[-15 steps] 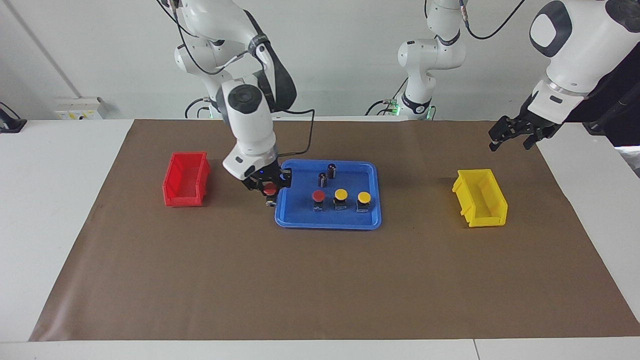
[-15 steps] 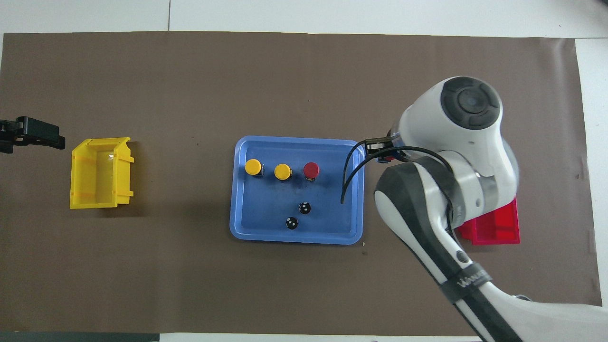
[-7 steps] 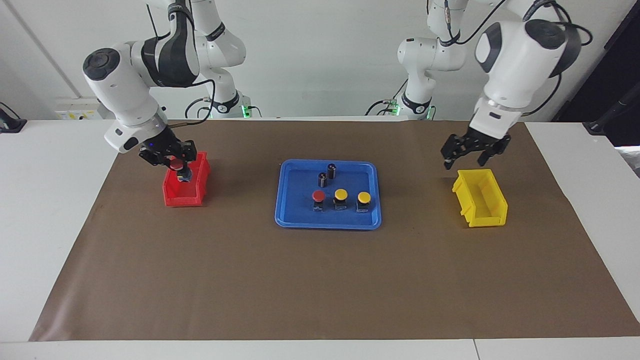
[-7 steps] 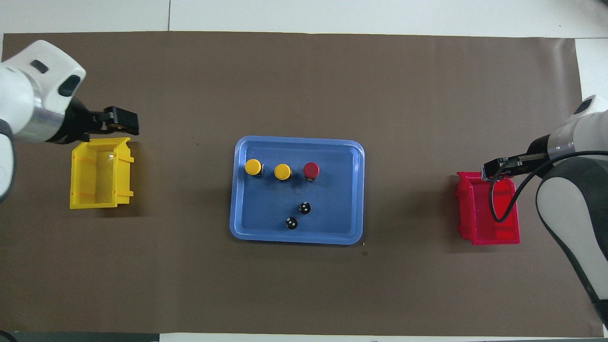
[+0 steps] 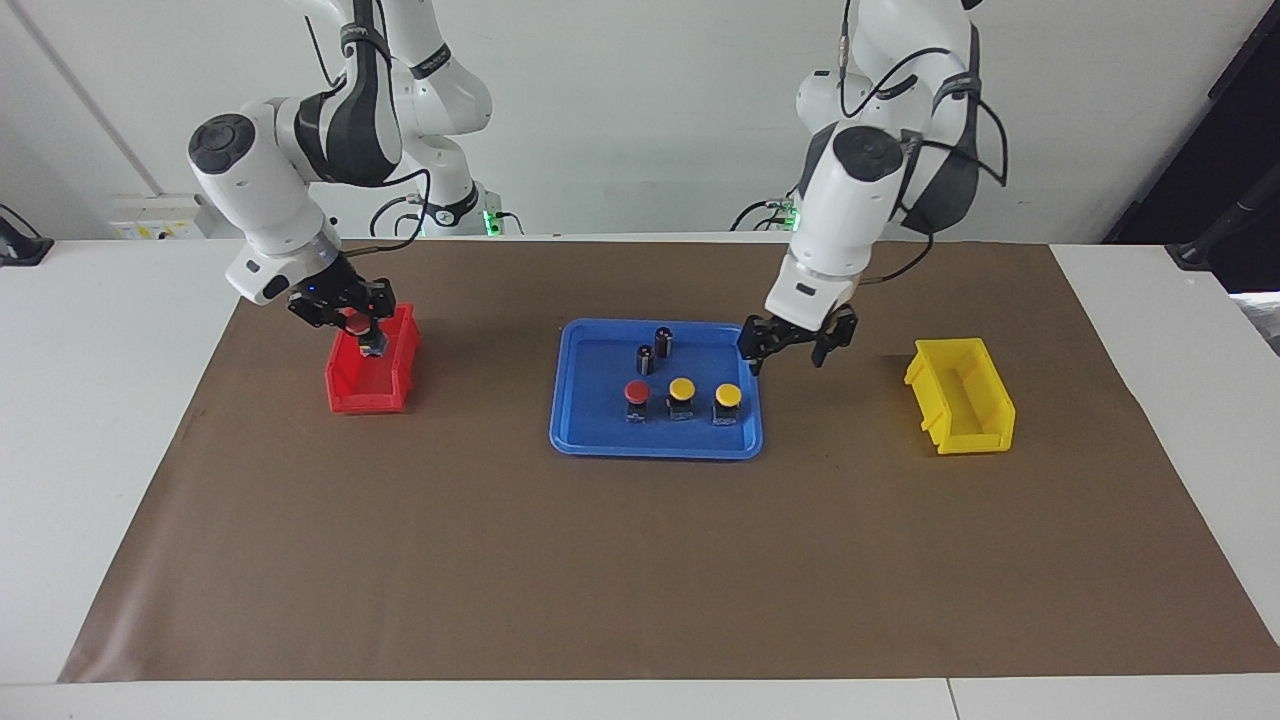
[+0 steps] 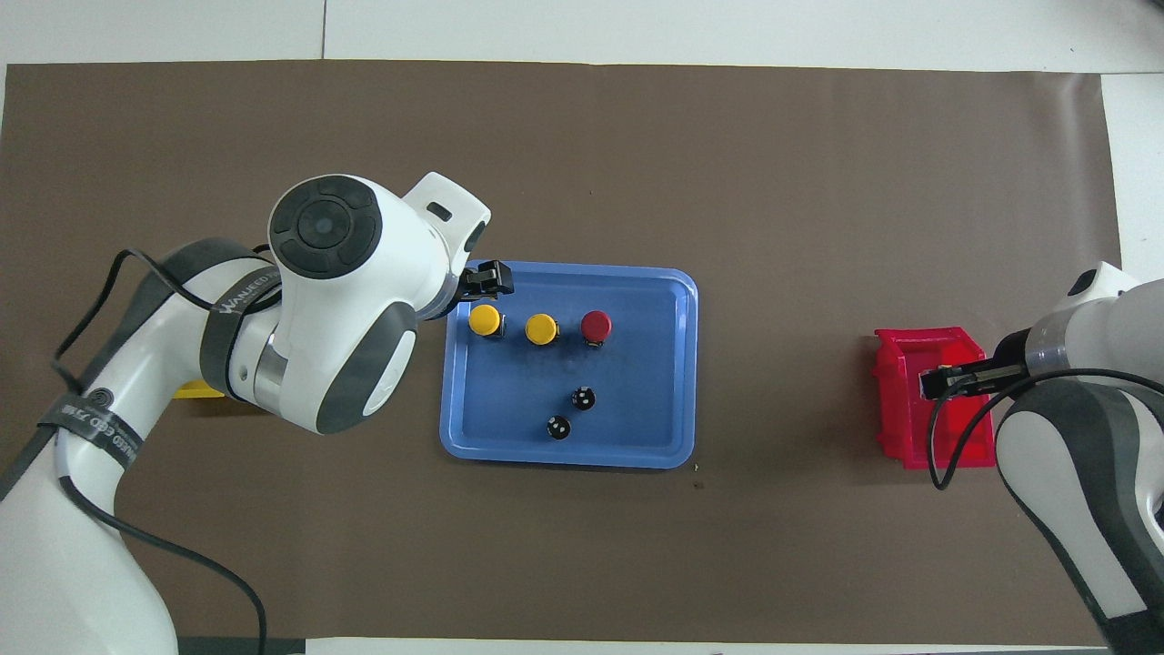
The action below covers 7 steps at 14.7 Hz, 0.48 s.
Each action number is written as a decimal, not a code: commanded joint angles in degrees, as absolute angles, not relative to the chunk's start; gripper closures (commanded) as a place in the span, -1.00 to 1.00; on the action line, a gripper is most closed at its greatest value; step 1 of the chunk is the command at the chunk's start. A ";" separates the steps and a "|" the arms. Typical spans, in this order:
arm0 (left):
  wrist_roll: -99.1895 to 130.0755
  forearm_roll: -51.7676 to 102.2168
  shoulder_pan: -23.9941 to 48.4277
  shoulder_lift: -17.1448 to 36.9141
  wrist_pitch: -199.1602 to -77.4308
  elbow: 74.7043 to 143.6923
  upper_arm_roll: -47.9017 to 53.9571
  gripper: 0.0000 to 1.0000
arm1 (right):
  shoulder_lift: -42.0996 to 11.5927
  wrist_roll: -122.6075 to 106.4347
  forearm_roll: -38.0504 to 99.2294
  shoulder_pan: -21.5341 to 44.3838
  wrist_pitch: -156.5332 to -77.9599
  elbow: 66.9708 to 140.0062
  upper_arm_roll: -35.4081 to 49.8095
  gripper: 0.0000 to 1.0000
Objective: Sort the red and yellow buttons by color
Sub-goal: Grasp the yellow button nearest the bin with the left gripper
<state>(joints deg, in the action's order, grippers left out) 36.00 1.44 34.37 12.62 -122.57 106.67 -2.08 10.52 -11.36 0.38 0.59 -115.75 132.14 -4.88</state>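
The outer yellow button's cap (image 6: 485,318) has a dark body (image 6: 499,328) showing under it, so that body will come along with the cap when I lift the cap.
One red button (image 5: 637,391) and two yellow buttons (image 5: 682,388) (image 5: 728,395) stand in a row in the blue tray (image 5: 600,440). They also show in the overhead view: the red button (image 6: 596,325) and the yellow buttons (image 6: 541,328) (image 6: 485,319). My right gripper (image 5: 349,322) is shut on the second red button (image 5: 368,343) and holds it over the red bin (image 5: 365,395). My left gripper (image 5: 792,346) is open and empty over the tray's rim at the left arm's end, beside the outer yellow button.
Two dark capless cylinders (image 5: 645,358) (image 5: 663,340) stand in the tray, nearer to the robots than the buttons. The yellow bin (image 5: 960,395) sits toward the left arm's end. In the overhead view the left arm hides most of it.
My left gripper has swung from beside the yellow bin to the tray's rim. My right gripper, still holding the red button, has moved from beside the tray to over the red bin.
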 commanded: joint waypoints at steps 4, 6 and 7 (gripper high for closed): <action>37.44 0.70 35.95 13.62 -128.14 110.57 -3.08 -0.65 | 13.18 -14.15 -0.35 -2.98 -121.89 139.91 -4.39 0.70; 38.49 0.70 36.91 14.24 -128.58 110.83 -3.08 -0.62 | 13.10 -13.63 -0.35 -2.99 -123.13 140.97 -4.39 0.70; 38.50 0.70 37.00 14.33 -128.58 111.09 -3.08 -0.62 | 13.01 -13.62 -0.35 -3.08 -123.31 141.59 -4.39 0.70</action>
